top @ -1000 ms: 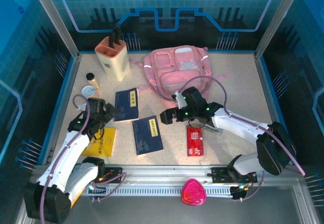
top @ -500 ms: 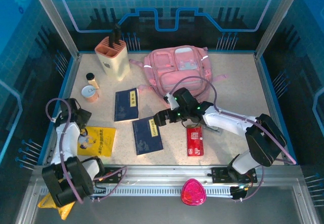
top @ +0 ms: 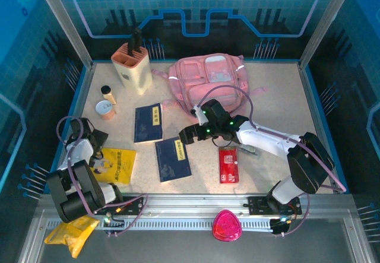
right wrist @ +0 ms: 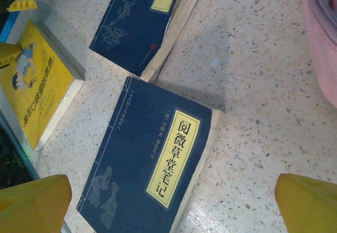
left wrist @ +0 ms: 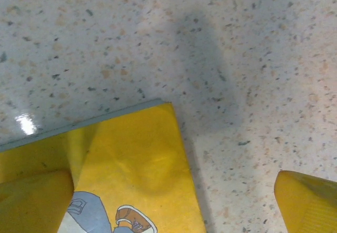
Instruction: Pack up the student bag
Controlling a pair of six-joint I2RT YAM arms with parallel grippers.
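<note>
I should push the yellow book (top: 120, 167) towards the blue books (top: 171, 161) with my left gripper before my right gripper reaches for it, because the yellow book is too far from my right gripper.
The student bag (top: 205, 80), a pink backpack, lies flat at the back middle of the table; its edge also shows as the pink bag (right wrist: 325, 38) in the right wrist view. My right gripper (top: 186, 135) hovers open just in front of the bag, over the top end of a dark blue book (top: 173, 159). That same blue book (right wrist: 150, 175) lies under and between the yellow fingertips (right wrist: 308, 204). My left gripper (top: 94, 137) is at the table's left side, open above the corner of a yellow book (left wrist: 131, 170), with one fingertip (left wrist: 308, 201) over bare table.
A second blue book (top: 148, 122) lies left of the first, and the yellow book (top: 114, 165) lies at the front left. A red packet (top: 228, 164) sits under the right arm. A beige holder (top: 132, 67), a small bottle (top: 107, 92) and a round roll (top: 106, 109) stand at the back left.
The left arm has folded back from beside the blue books to the table's left edge. The right gripper has slid slightly left toward the nearer blue book. Both stayed open.
</note>
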